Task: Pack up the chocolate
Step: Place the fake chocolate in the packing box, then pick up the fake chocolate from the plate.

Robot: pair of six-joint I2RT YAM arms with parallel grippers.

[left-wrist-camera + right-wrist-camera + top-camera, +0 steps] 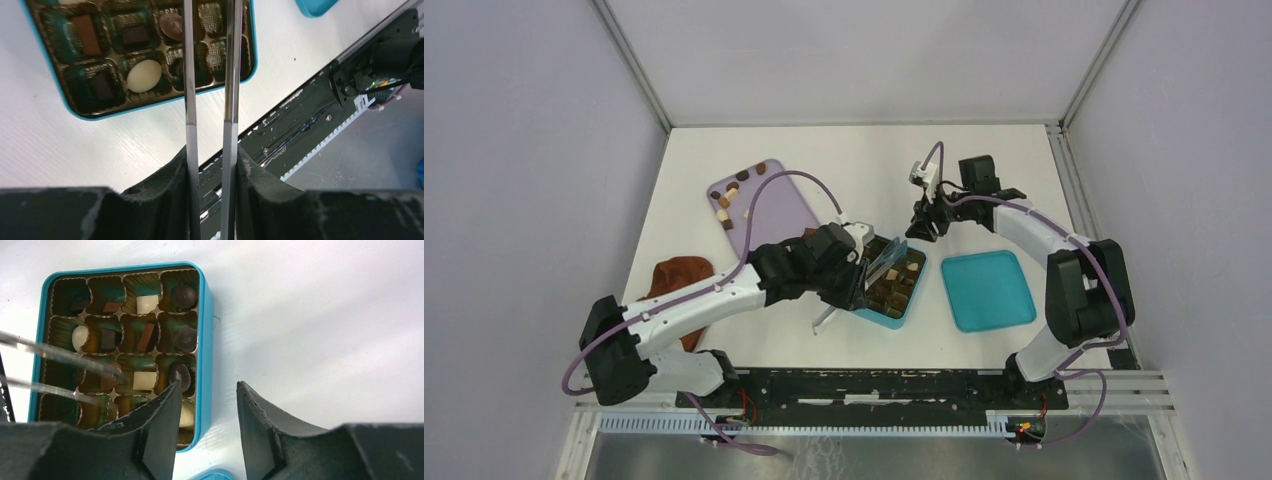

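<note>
My left gripper is moving toward the chocolate on the lilac tray point(726, 203) with the tweezer tips apart and empty, and should go on until they straddle a piece.
The chocolate lies in two places: several small pieces point(734, 195) on the lilac tray point(774, 215), and more in the cells of the teal box point(908, 305), among them a cream oval point(144, 76) and a white square point(147, 304). My left gripper point(861, 275) point(211, 155) is shut on metal tweezers point(189, 75), whose two blades stand apart and reach over the box. The tweezer tips point(65, 356) hover over the box's right cells. My right gripper point(927, 225) point(209, 385) is open and empty above the box's right rim point(205, 315).
The teal lid point(987, 290) lies flat to the right of the box. A reddish-brown cloth point(679, 275) sits at the left beside my left arm. The black base rail point(300, 120) runs along the near table edge.
</note>
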